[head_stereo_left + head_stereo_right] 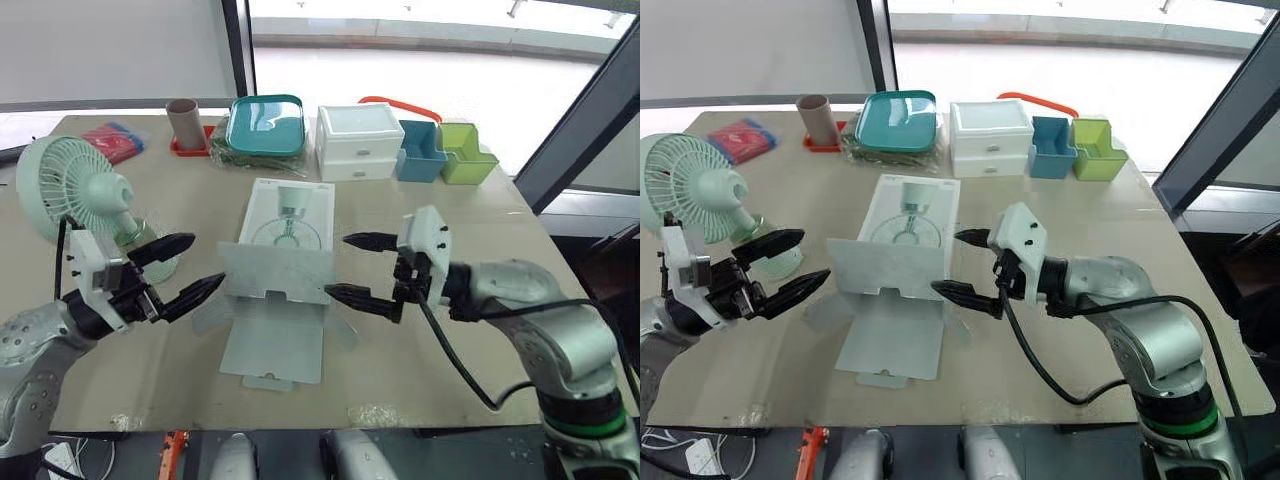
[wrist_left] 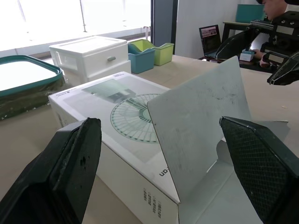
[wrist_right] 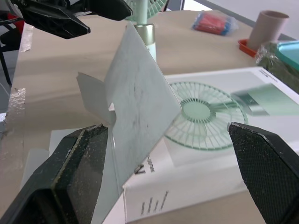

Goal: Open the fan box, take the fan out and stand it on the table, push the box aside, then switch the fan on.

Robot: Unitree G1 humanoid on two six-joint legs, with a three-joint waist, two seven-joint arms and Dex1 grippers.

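I expect the whole fan box point(image 1: 287, 215) to slide along and swivel when I pull the end flap aside, because the end flap is still joined along the fan box's near edge point(image 1: 278, 247).
The white fan box point(image 1: 290, 215) lies flat mid-table, a fan picture on its lid. Its near end is open: one flap point(image 1: 275, 272) stands upright and another point(image 1: 272, 345) lies flat on the table towards me. The pale green fan point(image 1: 70, 185) stands upright on the table to the left of the box. My left gripper point(image 1: 207, 260) is open just left of the upright flap, apart from it. My right gripper point(image 1: 337, 264) is open just right of that flap, its lower finger close to the flap's edge. Neither holds anything.
Along the far edge stand a brown cup point(image 1: 184, 122), a teal lidded tray point(image 1: 266, 122), a white drawer unit point(image 1: 358, 140), a blue bin point(image 1: 420, 150) and a green bin point(image 1: 465, 152). A red packet point(image 1: 112, 140) lies far left. A person point(image 2: 280, 14) sits beyond the table.
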